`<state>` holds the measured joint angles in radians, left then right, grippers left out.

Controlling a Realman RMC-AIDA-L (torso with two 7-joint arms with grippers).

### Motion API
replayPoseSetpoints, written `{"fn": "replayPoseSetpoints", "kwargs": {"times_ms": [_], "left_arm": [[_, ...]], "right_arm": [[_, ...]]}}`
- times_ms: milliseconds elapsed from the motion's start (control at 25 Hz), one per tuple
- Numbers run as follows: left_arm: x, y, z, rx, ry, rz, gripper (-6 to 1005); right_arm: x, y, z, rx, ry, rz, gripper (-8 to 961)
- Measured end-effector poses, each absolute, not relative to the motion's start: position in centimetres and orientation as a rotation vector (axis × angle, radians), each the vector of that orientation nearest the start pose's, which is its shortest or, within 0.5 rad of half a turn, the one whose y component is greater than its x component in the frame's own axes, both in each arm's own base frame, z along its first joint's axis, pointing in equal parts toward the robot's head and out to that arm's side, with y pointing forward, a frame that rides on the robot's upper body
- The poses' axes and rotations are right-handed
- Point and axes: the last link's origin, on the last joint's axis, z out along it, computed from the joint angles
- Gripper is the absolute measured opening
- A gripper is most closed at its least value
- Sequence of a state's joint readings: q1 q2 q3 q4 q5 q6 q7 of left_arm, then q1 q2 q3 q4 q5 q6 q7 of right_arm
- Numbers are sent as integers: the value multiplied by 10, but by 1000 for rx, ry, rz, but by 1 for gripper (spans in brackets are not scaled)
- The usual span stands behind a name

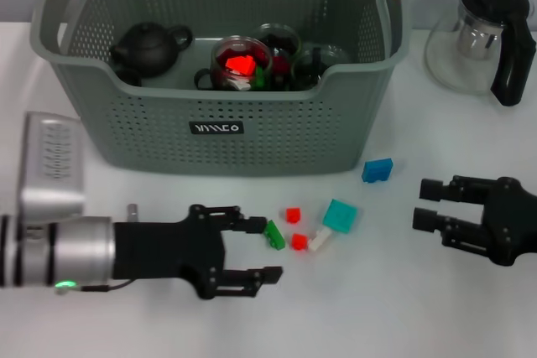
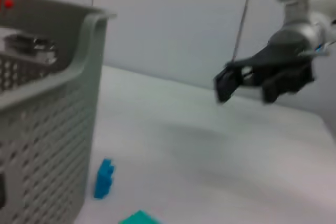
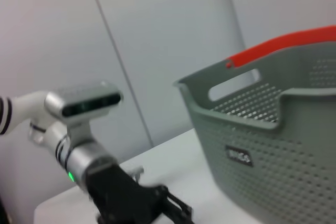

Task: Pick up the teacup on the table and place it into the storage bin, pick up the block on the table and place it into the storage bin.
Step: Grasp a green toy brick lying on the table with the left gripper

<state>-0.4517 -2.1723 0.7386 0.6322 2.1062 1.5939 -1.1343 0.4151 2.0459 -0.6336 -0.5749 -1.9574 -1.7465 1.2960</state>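
The green block (image 1: 274,236) is clear of red blocks; my open left gripper keeps approaching until both fingers surround it.
The storage bin (image 1: 143,136) stands at the back of the table and holds a black teapot (image 1: 149,46) and glass teacups (image 1: 239,63), one with a red piece in it. No teacup shows on the table itself. Small blocks lie in front of the bin: green (image 1: 274,235), two red (image 1: 293,215), white (image 1: 320,239), teal (image 1: 340,216) and blue (image 1: 377,170). My left gripper (image 1: 267,249) lies low and open, with the green block just off its far fingertip and nothing held. My right gripper (image 1: 424,204) is open and empty, to the right of the blocks.
A glass pitcher with a black handle (image 1: 482,35) stands at the back right beside the bin. In the left wrist view the blue block (image 2: 104,178) lies by the bin wall (image 2: 47,129), with the right gripper (image 2: 262,80) beyond. The right wrist view shows the bin (image 3: 262,129).
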Motion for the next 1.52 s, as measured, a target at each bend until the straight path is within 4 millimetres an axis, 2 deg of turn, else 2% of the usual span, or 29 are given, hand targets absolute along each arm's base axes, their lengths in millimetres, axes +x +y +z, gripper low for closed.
{"fn": "replayPoseSetpoints", "kwargs": {"times_ms": [160,320,600,1080,1520], "left_arm": [[-271,290,-76,-2849,-468,-601,705],[-272,293,-88,-2814,-376,-570,701],[-276,290,-93,-2726,-219,-590,696],[-283,292,-111,-2727,-236,-472,686],[-282,296,-114,-2723,-246,-447,678]], "right_arm": [[289,279,12,-2717,687,908,534],[288,281,11,-2719,682,907,535],[287,282,12,-2721,678,906,535],[287,283,12,-2721,675,907,535],[287,282,11,-2718,683,905,534]]}}
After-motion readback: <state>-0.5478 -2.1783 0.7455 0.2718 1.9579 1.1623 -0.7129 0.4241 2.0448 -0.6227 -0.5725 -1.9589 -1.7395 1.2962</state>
